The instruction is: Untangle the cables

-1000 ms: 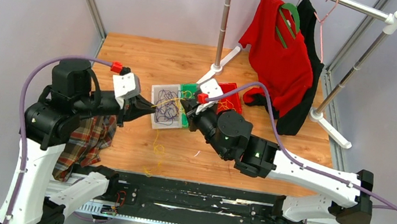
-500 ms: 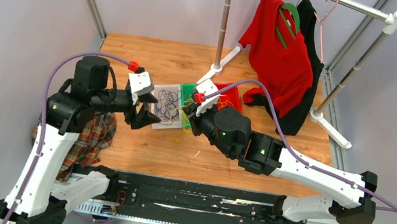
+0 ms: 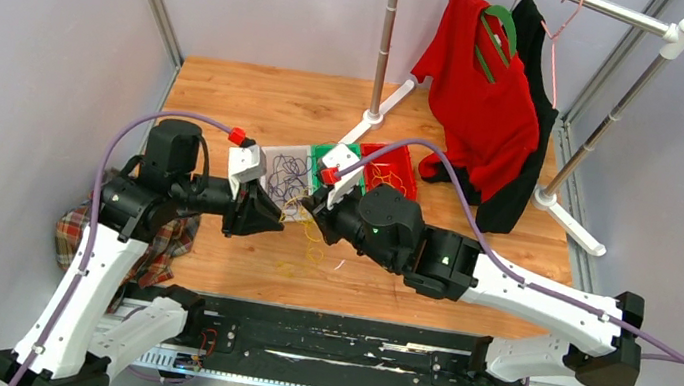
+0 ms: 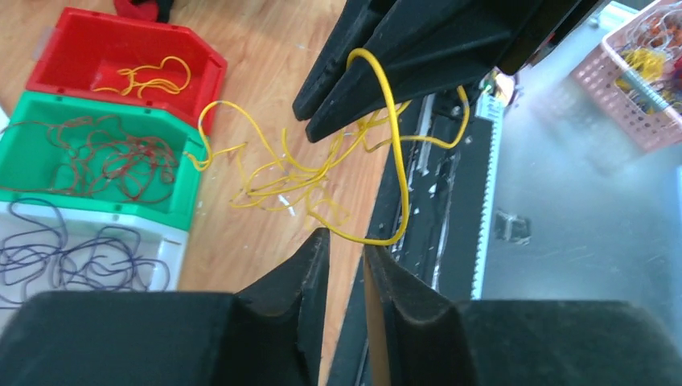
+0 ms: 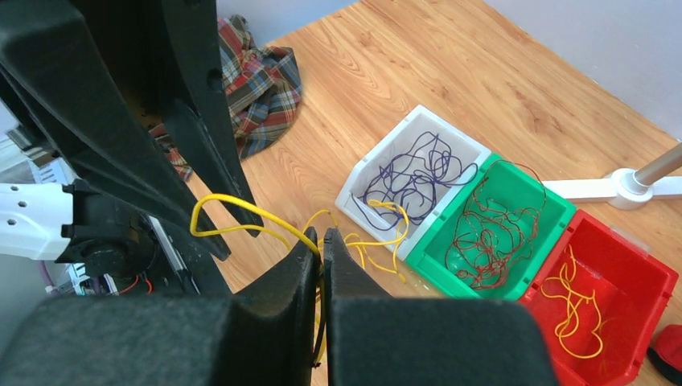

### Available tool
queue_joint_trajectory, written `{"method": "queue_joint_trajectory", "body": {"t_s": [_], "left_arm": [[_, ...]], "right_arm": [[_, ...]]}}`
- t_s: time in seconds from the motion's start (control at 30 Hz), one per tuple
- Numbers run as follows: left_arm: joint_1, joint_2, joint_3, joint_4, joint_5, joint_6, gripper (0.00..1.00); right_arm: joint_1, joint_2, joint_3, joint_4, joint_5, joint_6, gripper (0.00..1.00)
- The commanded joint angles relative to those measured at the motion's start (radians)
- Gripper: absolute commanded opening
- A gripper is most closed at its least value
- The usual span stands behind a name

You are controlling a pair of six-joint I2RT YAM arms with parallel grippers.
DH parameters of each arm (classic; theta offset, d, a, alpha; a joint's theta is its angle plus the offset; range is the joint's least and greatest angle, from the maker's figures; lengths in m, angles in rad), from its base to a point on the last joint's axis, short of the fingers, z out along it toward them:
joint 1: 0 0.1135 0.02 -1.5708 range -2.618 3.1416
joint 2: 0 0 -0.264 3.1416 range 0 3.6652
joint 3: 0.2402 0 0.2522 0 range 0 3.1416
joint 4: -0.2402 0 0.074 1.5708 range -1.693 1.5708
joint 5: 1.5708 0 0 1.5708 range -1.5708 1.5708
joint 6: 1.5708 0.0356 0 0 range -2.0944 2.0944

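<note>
The yellow cable's loop barely brushes the ends of the left gripper's fingers, so the robot should spread those fingers wide and grab the cable's tangle below the right gripper.
A yellow strand is pinched in my shut right gripper and loops up toward the left gripper. In the left wrist view that same yellow strand hangs from the right gripper's fingers and curves across the tips of my left gripper. The left jaws stand a little apart with nothing between them. More yellow strands hang tangled in the air below the right gripper. Purple cables fill the white bin, red-brown cables the green bin, and yellow cables the red bin. From above, both grippers meet just in front of the bins.
A plaid cloth lies at the table's left under the left arm. A clothes rack with a red garment stands at the back right, one foot behind the bins. A pink basket sits off the table's near edge.
My left gripper let go of a yellow strand and came down, facing the right gripper. The right gripper stayed shut and drifted slightly toward the near side.
</note>
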Motion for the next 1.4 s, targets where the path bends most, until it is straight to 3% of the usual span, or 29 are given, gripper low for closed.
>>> {"method": "queue_joint_trajectory", "body": {"t_s": [0.0,0.03,0.1,0.27,0.47,0.73,0.93,1.1,1.2,1.3,1.37], "left_arm": [[-0.006,-0.032,0.000,0.050,0.094,0.001,0.21],[-0.006,-0.045,0.001,0.051,0.123,0.010,0.21],[-0.006,-0.077,0.006,0.044,0.163,0.051,0.34],[-0.006,-0.122,0.044,0.043,0.126,0.088,0.51],[-0.006,-0.105,0.054,0.147,-0.101,0.073,0.51],[-0.054,-0.018,0.016,0.203,0.138,-0.037,0.56],[-0.083,-0.047,-0.058,0.202,0.203,-0.070,0.45],[-0.084,-0.058,-0.054,0.091,0.152,0.045,0.34],[-0.083,-0.065,-0.066,0.078,0.129,0.060,0.36],[-0.085,-0.077,-0.068,0.077,0.120,0.064,0.52],[-0.085,-0.080,-0.071,0.078,0.125,0.053,0.49]], "right_arm": [[-0.011,-0.030,-0.028,0.019,-0.023,-0.036,0.01],[-0.011,-0.042,-0.039,0.026,-0.033,-0.048,0.01],[-0.011,-0.075,-0.070,0.048,-0.054,-0.060,0.01],[-0.011,-0.228,-0.240,0.248,-0.157,-0.078,0.01],[-0.011,-0.287,-0.310,0.329,-0.316,-0.093,0.01],[-0.011,-0.221,-0.277,0.344,-0.440,-0.115,0.01],[-0.011,-0.189,-0.270,0.395,-0.465,-0.110,0.01],[-0.011,-0.196,-0.280,0.396,-0.465,-0.121,0.01],[-0.011,-0.205,-0.286,0.392,-0.467,-0.127,0.01],[-0.011,-0.217,-0.294,0.384,-0.470,-0.127,0.01],[-0.011,-0.224,-0.304,0.388,-0.466,-0.127,0.01]]}}
